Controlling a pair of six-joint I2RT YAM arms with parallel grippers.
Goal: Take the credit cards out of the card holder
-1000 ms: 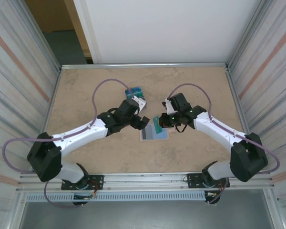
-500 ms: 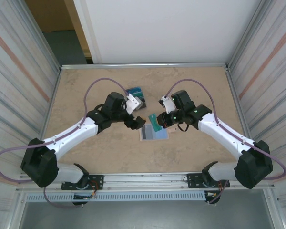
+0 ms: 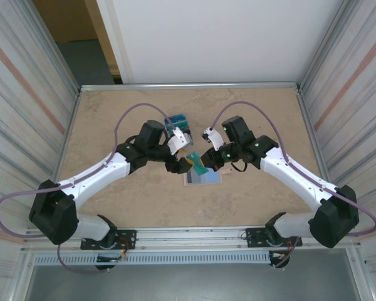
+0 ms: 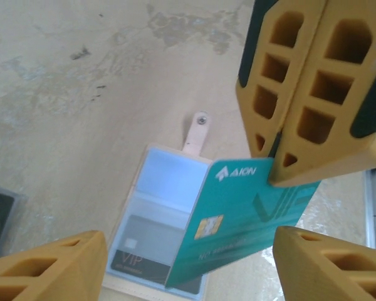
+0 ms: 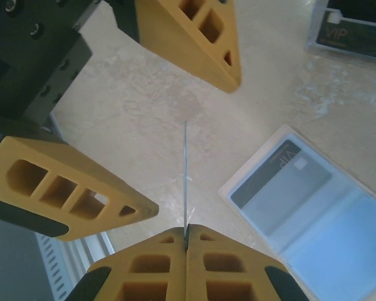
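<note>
The teal card's loose end (image 4: 189,263) slopes down across the open fingers of my left gripper. My right gripper should keep hold of the card until my left gripper has closed on that loose end.
The card holder (image 3: 204,177) lies open on the table, pale-blue lining up, with its tan tab (image 4: 197,128) at the right edge. A dark grey card (image 4: 141,248) sits in its pocket. My right gripper (image 3: 208,159) is shut on one end of a teal credit card (image 4: 241,216) and holds it in the air above the holder. In the right wrist view that teal card (image 5: 185,179) is edge-on, rising from the right gripper (image 5: 187,235). My left gripper (image 4: 188,269) is open, with the card's free end slanting down across its fingers and the card's broad face toward the left wrist camera.
More cards (image 3: 177,119), blue and teal, lie on the table behind the left gripper. A dark card in a clear sleeve (image 5: 351,28) lies near them. Metal walls fence the table's left and right sides, and a rail (image 3: 188,238) runs along the near edge.
The left gripper has swung right and up toward the teal card and its jaws have narrowed. The right gripper has carried the card a little left, still shut.
</note>
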